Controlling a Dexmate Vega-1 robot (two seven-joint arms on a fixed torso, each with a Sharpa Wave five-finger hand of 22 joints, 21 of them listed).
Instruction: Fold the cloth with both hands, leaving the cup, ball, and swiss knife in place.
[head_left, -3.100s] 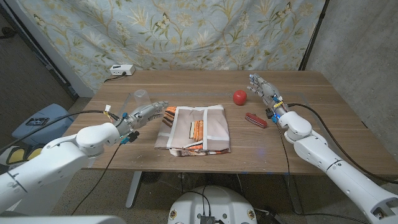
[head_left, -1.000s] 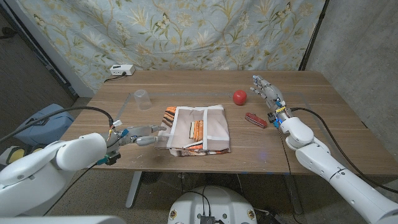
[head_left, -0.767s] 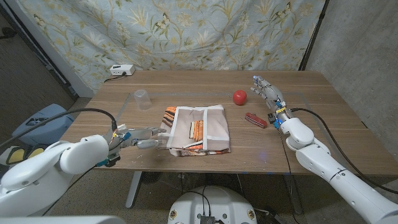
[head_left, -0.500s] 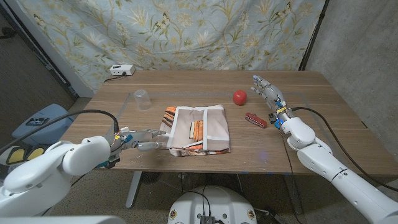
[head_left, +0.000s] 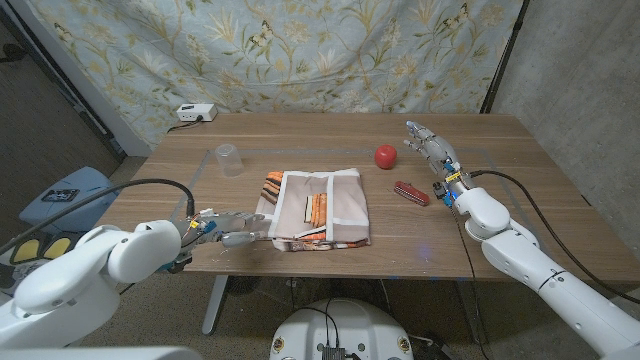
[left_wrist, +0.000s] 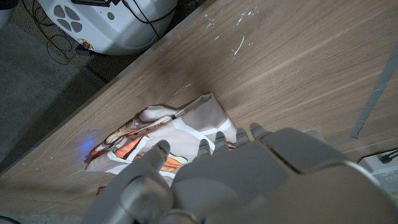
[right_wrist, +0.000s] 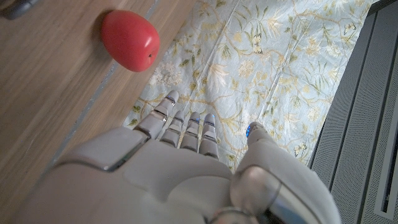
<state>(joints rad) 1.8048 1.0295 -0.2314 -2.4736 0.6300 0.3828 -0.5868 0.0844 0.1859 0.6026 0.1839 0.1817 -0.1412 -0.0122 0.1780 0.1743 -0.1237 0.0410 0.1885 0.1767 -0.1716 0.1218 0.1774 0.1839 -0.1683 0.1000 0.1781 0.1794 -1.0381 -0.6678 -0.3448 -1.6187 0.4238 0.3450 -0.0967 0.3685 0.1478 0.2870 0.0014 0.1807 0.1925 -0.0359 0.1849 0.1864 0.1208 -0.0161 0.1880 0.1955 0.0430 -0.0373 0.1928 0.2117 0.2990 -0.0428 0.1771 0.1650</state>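
Note:
Loose layers can be seen along the cloth's near edge, so the cloth should fold over into a slanted, uneven bundle once its far corner is carried across by the robot.
The folded cloth, white with orange and brown print, lies at the table's middle; its near left corner shows in the left wrist view. My left hand hovers open at that corner, fingers pointing toward it. My right hand is held open above the table's right side, fingers stretched away from me, holding nothing. The red apple lies just left of the right hand. A red swiss knife lies nearer to me than the apple. A clear cup stands upside down, back left of the cloth.
A small white box sits at the table's far left corner. A floral curtain hangs behind the table. Bare wood stretches to the right of my right arm.
My left hand has come back toward me from beside the cup and now sits at the cloth's near left corner. The right hand has hardly moved.

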